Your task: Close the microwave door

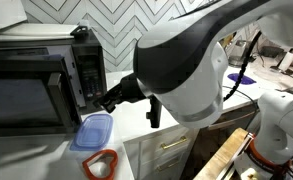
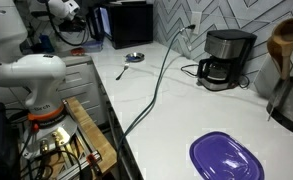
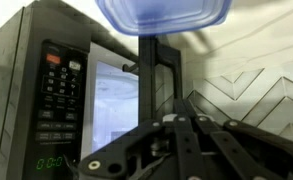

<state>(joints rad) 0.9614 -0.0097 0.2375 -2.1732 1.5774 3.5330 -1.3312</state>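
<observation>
My gripper needs to move clear of the open door's handle (image 3: pixel 173 62), because its fingers are lined up with it. It should then reach along the door's outer side (image 3: pixel 162 88) before it pushes the door shut.
The black microwave (image 1: pixel 41 50) stands at the left of the counter, and shows small at the far end in an exterior view (image 2: pixel 128 22). Its door (image 1: pixel 21 100), with the dark glass window, stands swung open. In the wrist view I see the button panel (image 3: pixel 56 95), the pale interior (image 3: pixel 116 100) and the door (image 3: pixel 158 75) almost edge-on. My gripper (image 1: pixel 106 100) hovers just off the microwave's panel side, apart from the door. Its fingers (image 3: pixel 181 120) are together and hold nothing.
A blue-lidded container (image 1: pixel 94 130) and a red-rimmed object (image 1: pixel 101 163) lie on the counter below the gripper. A black coffee maker (image 2: pixel 226 58), a cable (image 2: pixel 156 85) and a purple lid (image 2: pixel 226 158) are on the long counter. A tiled wall stands behind.
</observation>
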